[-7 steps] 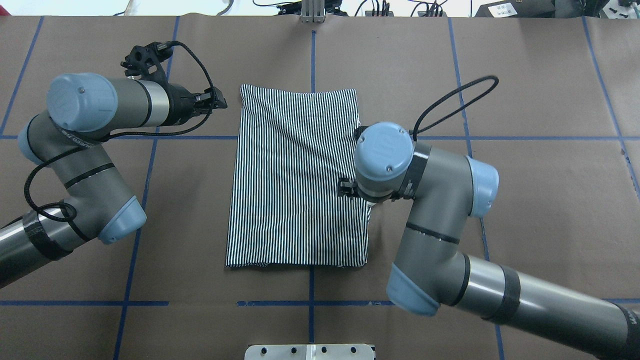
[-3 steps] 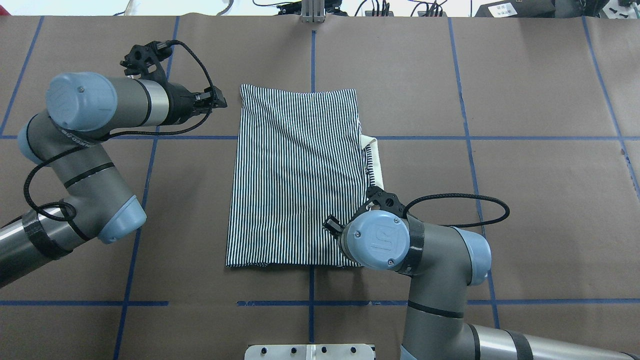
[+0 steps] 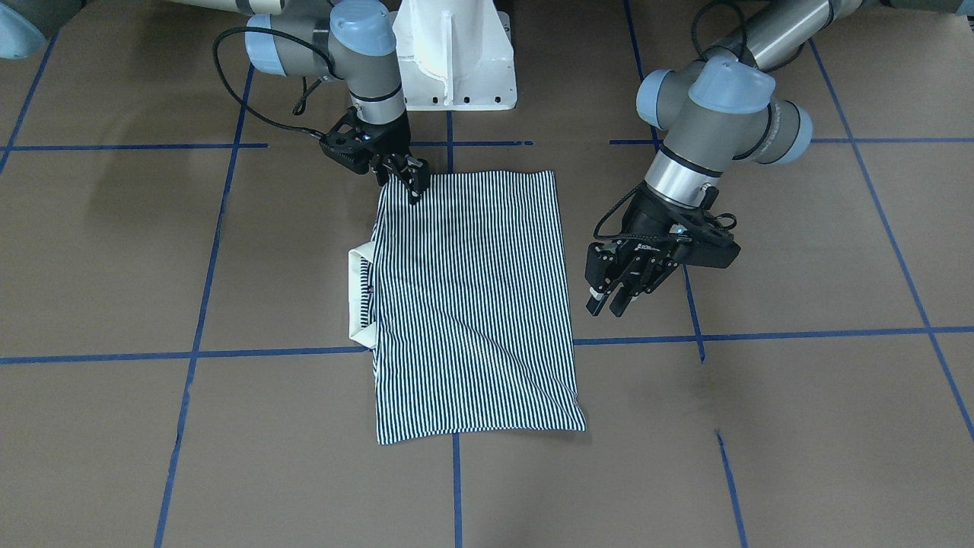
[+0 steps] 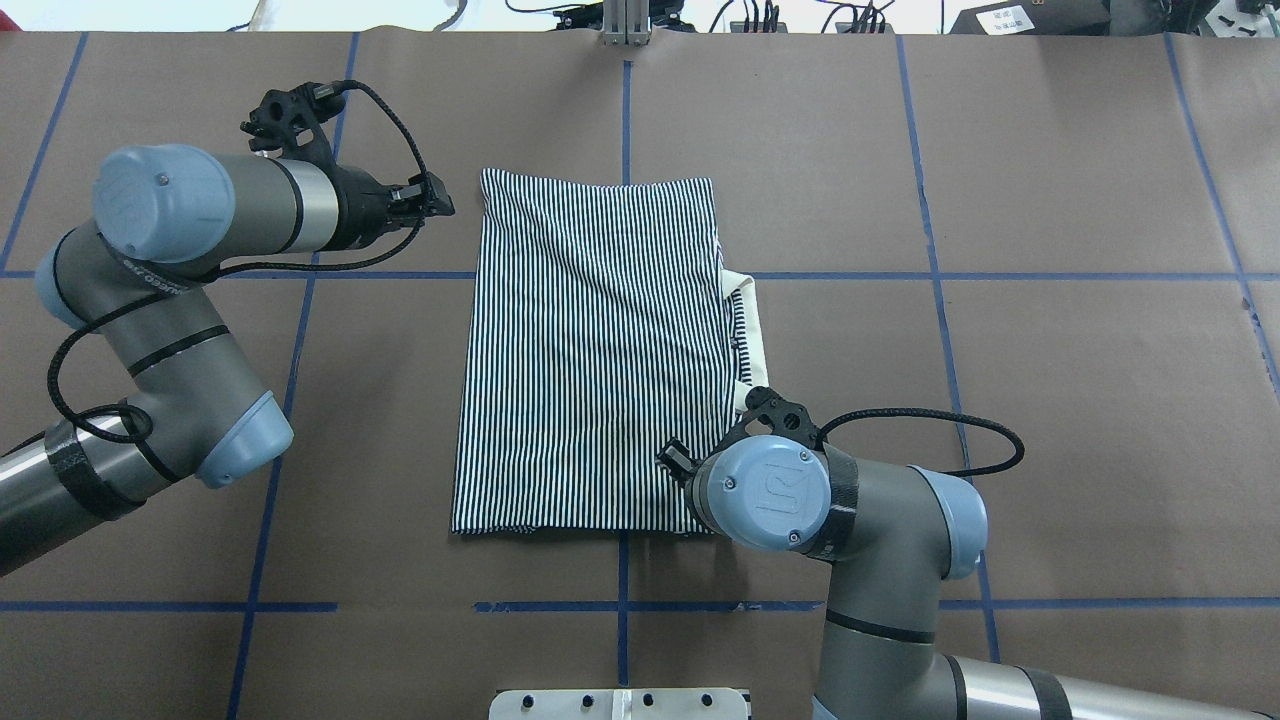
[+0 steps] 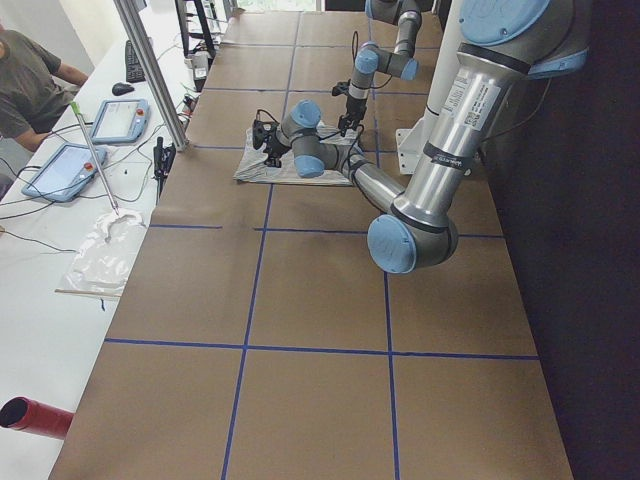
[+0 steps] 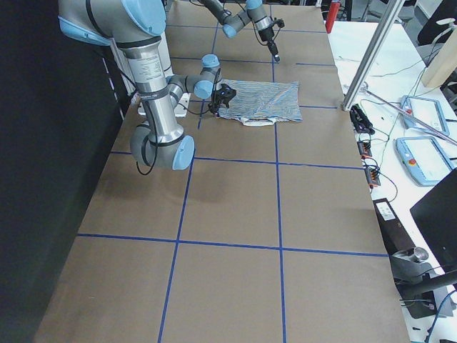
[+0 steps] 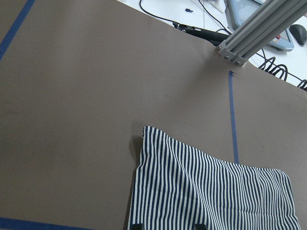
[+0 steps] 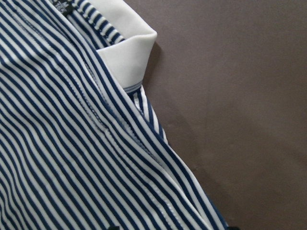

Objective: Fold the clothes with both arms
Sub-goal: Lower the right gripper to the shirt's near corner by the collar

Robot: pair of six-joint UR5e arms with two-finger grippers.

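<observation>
The white collar sits across the middle of the shirt's edge, so I expect the collar to double over with the shirt when I fold it.
The clothes are one navy-and-white striped shirt, folded into a flat rectangle at the table's middle. Its white collar sticks out along the edge on the robot's right. My right gripper is low over the shirt's corner nearest the base. It is open, with its tips apart at the bottom edge of the right wrist view, above the striped cloth and collar. My left gripper hovers open just off the shirt's far left corner and holds nothing. The left wrist view looks onto that shirt corner.
The white pedestal base stands close behind the shirt. A metal post rises at the table's far edge. Blue tape lines grid the brown table. A person and tablets are at a side desk.
My right arm swung from the middle of the shirt's right edge back toward the near right corner, uncovering the collar. The left arm and the shirt have not moved.
</observation>
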